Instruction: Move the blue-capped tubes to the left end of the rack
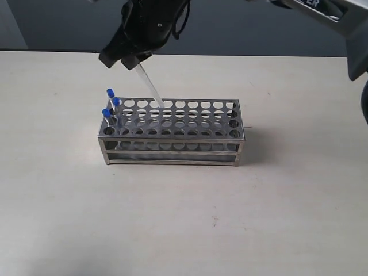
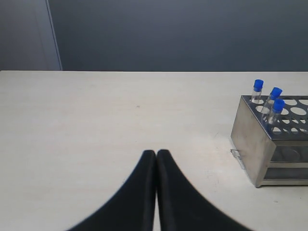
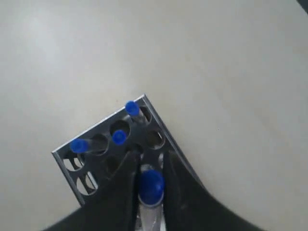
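Observation:
Next, I bring the tube in my right gripper upright beside the standing tubes (image 1: pixel 110 127) before lowering it, because it slants with its lower end (image 1: pixel 160 104) over the back row.
The silver rack (image 1: pixel 172 138) stands mid-table. Three blue-capped tubes (image 1: pixel 110 92) stand in holes at its left end; they also show in the left wrist view as blue-capped tubes (image 2: pixel 275 91) in the rack (image 2: pixel 257 144). My right gripper (image 1: pixel 131 58) has reached across and is shut on the fourth tube (image 1: pixel 150 87), which hangs tilted with its lower end at the rack's back row. In the right wrist view this tube's blue cap (image 3: pixel 151 185) sits between the gripper (image 3: pixel 150 153) fingers, above the rack (image 3: pixel 96 131). My left gripper (image 2: pixel 156 153) is shut, empty, away from the rack.
The rack's other holes hold nothing. Bare pale tabletop (image 1: pixel 190 224) surrounds the rack on all sides. A dark wall (image 2: pixel 183 33) runs behind the table's far edge. Part of an arm (image 1: pixel 339 23) shows at the upper right.

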{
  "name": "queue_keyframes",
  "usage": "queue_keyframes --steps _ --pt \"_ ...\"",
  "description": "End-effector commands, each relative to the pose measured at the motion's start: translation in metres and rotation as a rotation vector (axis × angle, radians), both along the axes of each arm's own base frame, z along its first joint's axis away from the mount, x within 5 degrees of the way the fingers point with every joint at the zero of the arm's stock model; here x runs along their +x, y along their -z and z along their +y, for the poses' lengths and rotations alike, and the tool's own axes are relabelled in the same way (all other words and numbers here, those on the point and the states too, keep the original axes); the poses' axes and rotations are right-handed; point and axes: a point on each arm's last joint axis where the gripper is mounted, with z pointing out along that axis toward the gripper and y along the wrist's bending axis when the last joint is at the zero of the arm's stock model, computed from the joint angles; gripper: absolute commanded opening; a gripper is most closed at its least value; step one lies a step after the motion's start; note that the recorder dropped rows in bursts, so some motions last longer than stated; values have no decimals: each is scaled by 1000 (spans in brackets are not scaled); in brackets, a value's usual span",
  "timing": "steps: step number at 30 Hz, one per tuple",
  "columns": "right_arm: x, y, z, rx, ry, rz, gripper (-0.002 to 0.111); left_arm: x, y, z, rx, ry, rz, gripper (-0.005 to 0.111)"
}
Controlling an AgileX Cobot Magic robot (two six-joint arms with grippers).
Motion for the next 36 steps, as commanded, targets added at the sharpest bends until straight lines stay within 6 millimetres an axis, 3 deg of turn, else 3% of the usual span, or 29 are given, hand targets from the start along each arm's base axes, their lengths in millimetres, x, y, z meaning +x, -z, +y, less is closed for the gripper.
queue_keyframes --steps 1,15,20,26,36 --pt "-2 -13 -1 49 -2 -23 0 0 -2 -1 -2 9 -12 1" --pt "-15 -45 4 244 -71 -11 0 0 -2 -1 -2 9 -12 1" --pt "-20 -41 11 348 -110 21 0 0 -2 -1 -6 9 -11 1" --pt "-22 -20 12 334 -129 47 0 0 -2 -1 -6 9 -11 1" --pt "-36 -17 -10 444 -82 -66 0 0 -2 -1 -6 9 -11 1"
